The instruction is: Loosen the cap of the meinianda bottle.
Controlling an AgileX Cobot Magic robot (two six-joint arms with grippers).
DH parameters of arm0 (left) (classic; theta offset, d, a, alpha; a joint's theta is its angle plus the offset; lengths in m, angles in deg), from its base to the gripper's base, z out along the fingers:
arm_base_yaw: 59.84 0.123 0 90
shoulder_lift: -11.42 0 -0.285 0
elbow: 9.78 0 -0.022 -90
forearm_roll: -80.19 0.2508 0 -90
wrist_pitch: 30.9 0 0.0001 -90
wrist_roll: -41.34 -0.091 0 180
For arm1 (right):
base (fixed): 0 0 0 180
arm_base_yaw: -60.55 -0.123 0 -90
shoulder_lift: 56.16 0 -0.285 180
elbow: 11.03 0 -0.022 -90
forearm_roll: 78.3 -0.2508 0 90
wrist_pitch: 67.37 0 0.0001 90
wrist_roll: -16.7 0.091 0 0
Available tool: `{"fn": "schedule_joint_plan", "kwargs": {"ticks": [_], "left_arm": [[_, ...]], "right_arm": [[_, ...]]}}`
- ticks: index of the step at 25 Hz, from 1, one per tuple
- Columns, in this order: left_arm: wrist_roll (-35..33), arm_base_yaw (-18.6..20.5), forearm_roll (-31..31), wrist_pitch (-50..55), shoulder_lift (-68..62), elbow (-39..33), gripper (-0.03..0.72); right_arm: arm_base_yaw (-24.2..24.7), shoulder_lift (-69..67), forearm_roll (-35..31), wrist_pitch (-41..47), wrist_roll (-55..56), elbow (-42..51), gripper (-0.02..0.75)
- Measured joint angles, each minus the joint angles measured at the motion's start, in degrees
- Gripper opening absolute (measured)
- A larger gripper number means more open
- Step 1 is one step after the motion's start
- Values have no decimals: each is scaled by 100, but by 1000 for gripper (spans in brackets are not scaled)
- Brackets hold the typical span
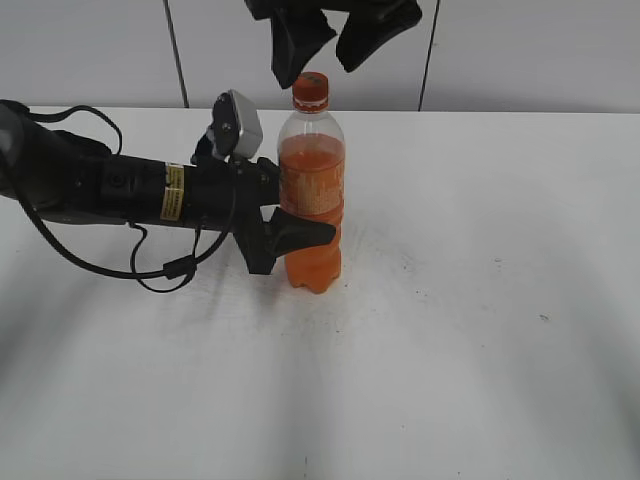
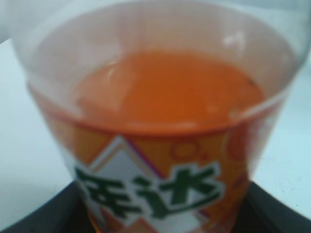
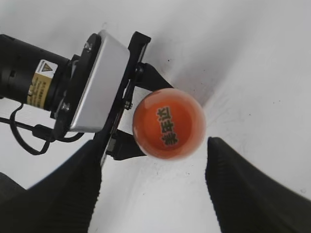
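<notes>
I expect that the orange cap point(image 1: 311, 88) will come off and leave the ring behind when I lift it, because that ring goes around the bottle's neck point(image 1: 311, 107) at the cap's lower edge.
The meinianda bottle point(image 1: 312, 190) stands upright on the white table, with orange liquid and an orange-and-white label. Its orange cap point(image 1: 311, 90) is on top. My left gripper point(image 1: 300, 235) comes in from the left and is shut on the bottle's waist. In the left wrist view the bottle point(image 2: 165, 121) fills the frame, with the dark fingers of the left gripper point(image 2: 165, 216) at the bottom corners. My right gripper point(image 1: 320, 65) hangs open just above the cap without touching it. In the right wrist view the cap point(image 3: 168, 124) lies just beyond the spread fingers of the right gripper point(image 3: 154, 165).
The white table point(image 1: 480, 300) stretches around the bottle, with a panelled wall behind. The left arm's black body and cable point(image 1: 120, 190) lie low over the table on the left. Its wrist camera point(image 3: 97, 82) sits beside the bottle.
</notes>
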Motion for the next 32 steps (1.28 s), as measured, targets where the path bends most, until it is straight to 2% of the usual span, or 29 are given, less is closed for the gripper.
{"fn": "schedule_joint_plan", "kwargs": {"ticks": [7,19,27,32], "left_arm": [[0,0,0,-5,0,0,426],[0,0,28,-6,0,0,426],[-10,0,61,-6,0,0,426],[-10,0,61,-6,0,0,426]], "right_arm": [[-1,-264,237,5,0,-189,501],[-6,-503,235,5,7,-475,486],[-6,-624,206,5,7,-475,417],[-6,-624,195,5,7,-475,335]]}}
